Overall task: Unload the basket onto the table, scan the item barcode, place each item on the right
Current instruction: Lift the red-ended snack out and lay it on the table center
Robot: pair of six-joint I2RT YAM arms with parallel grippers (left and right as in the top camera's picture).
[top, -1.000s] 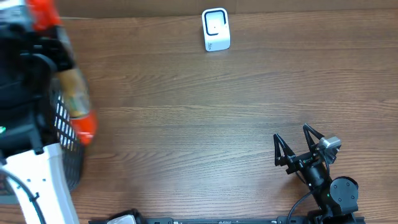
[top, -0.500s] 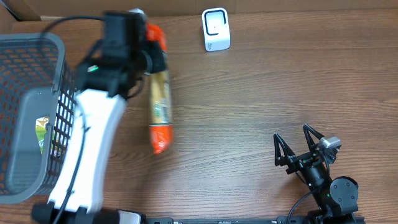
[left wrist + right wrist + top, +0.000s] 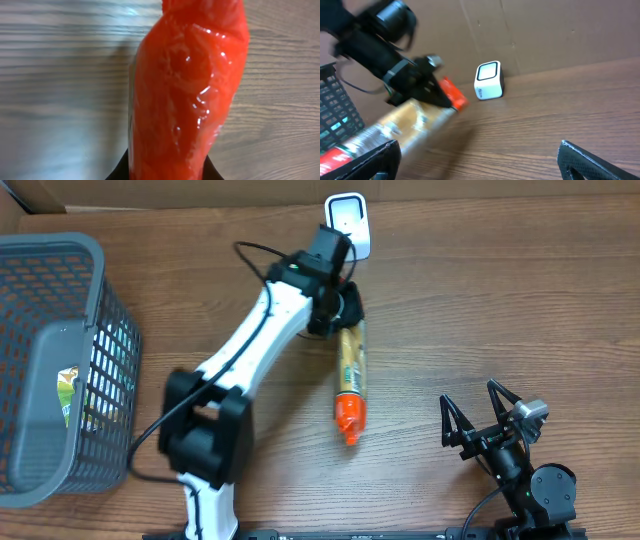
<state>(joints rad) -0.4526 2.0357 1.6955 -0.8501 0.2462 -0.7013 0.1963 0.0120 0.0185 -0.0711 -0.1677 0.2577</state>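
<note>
My left gripper is holding the tan packet (image 3: 351, 385) lengthwise over clear wood (image 3: 384, 375) in front of the scanner. It should keep lowering the packet until the packet lies flat, then let go.
The item (image 3: 350, 375) is a long tan packet with orange-red ends. My left gripper (image 3: 342, 313) is shut on its upper end, just in front of the white scanner (image 3: 347, 220) at the table's back edge. The packet hangs down toward the table's middle, its lower orange tip (image 3: 347, 420) pointing at the front. In the left wrist view the red wrapper (image 3: 190, 90) fills the frame between the dark fingers (image 3: 119, 174). No barcode shows. My right gripper (image 3: 478, 417) stands open at the front right, holding nothing. The right wrist view shows the scanner (image 3: 489, 80) and the item (image 3: 405, 127).
A grey mesh basket (image 3: 60, 260) stands at the left edge with a packaged product inside; it also shows in the right wrist view as the basket (image 3: 332, 107). A cardboard wall (image 3: 545, 30) runs behind the scanner. Bare wood lies between the two arms.
My left arm has swung from over the basket rightward to the scanner, carrying the item with it. The right arm has not moved.
</note>
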